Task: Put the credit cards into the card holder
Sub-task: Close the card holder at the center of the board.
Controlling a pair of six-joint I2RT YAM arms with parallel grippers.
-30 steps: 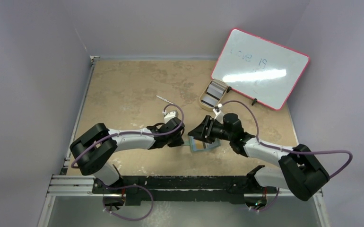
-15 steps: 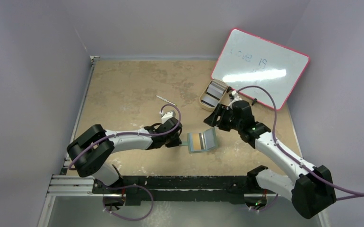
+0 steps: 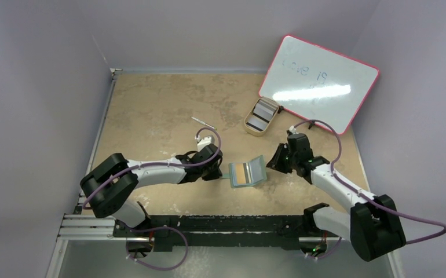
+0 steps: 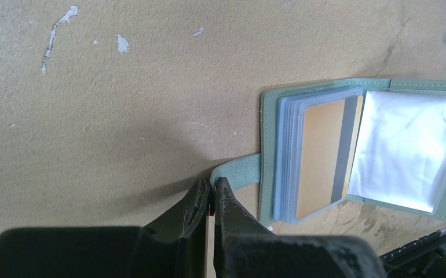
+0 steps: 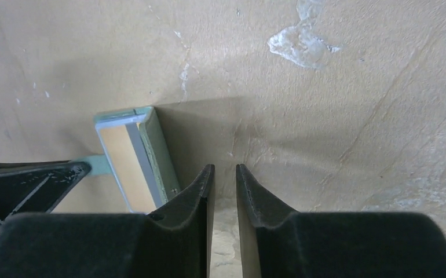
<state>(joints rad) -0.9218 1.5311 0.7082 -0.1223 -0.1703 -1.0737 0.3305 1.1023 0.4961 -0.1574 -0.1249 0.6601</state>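
The card holder's cover (image 3: 258, 171) is standing open, so next my right gripper pushes the cover closed while my left gripper brings the strap tab (image 4: 244, 171) over it.
The card holder (image 3: 256, 171) lies open on the table, grey-green outside with pale blue sleeves. A tan card with a grey stripe (image 4: 319, 156) sits in its left half. My left gripper (image 4: 212, 184) is shut on the holder's strap tab (image 4: 238, 172), to the left of the holder (image 4: 265, 145). My right gripper (image 3: 274, 164) hovers just right of the holder (image 5: 158, 152), its jaws a narrow gap apart with nothing between them (image 5: 225, 168). The credit cards (image 3: 261, 114) are stacked in the beige tray (image 3: 248, 126) at the back.
A pink-edged whiteboard (image 3: 319, 81) leans at the back right, just behind the tray. A thin pale stick (image 3: 202, 122) lies behind my left wrist. The table's near edge and the arm bases run along the bottom.
My right gripper left the holder, swung back toward the tray, then came down to the holder's right with its jaws narrowed. The holder now lies open. The left arm shifted slightly left.
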